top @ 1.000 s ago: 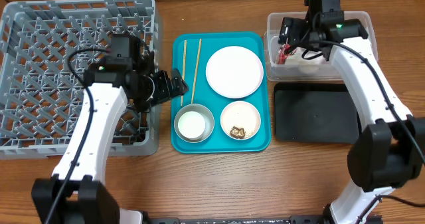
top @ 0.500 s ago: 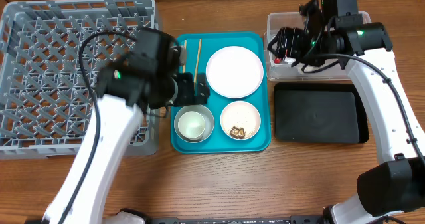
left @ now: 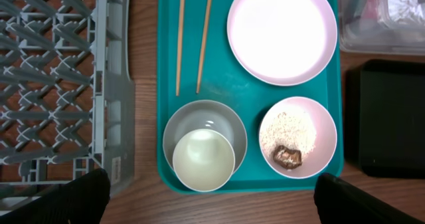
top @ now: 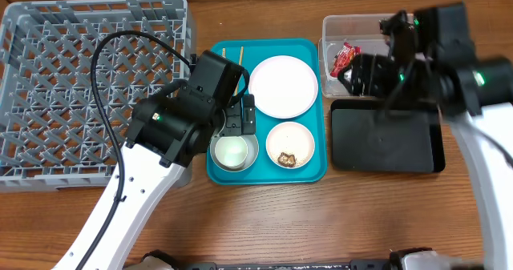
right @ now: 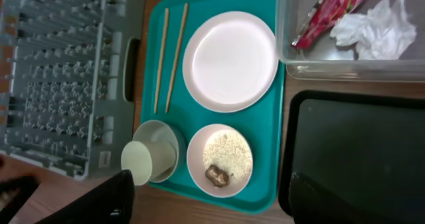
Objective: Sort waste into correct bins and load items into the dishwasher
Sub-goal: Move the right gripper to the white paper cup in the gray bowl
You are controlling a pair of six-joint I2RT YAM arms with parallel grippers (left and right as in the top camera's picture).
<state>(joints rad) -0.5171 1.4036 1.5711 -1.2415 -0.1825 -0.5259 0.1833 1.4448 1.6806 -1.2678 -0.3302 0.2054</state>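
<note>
The white cup (top: 232, 152) sits inside the gray bowl with its opening up. My right gripper should lift it by the cup's rim (top: 246, 149) and pass it to my left gripper.
The red-and-white wrapper (right: 329, 11) and the white napkin (right: 378, 28) lie in the clear tub (top: 330, 26). The black tray (top: 385, 142) is below it. On the teal tray are the white plate (top: 282, 86), the pinkish bowl (top: 290, 145) with rice and a brown morsel (left: 288, 156), the white cup (left: 203, 159) inside the steel bowl (left: 199, 114), and two chopsticks (left: 202, 38). The grey dish rack (top: 56, 86) is at the left. My left gripper (top: 240, 119) is open above the steel bowl. My right gripper (top: 362, 74) is open high over the tub's front wall.
The teal tray (top: 317, 170) sits between the dish rack and the two bins. The left arm's cable loops over the rack. Bare wooden tabletop (top: 321, 222) runs along the front.
My right gripper has pulled up and to the right out of the clear tub, leaving the red wrapper inside. My left gripper has swung from the rack's edge to over the teal tray.
</note>
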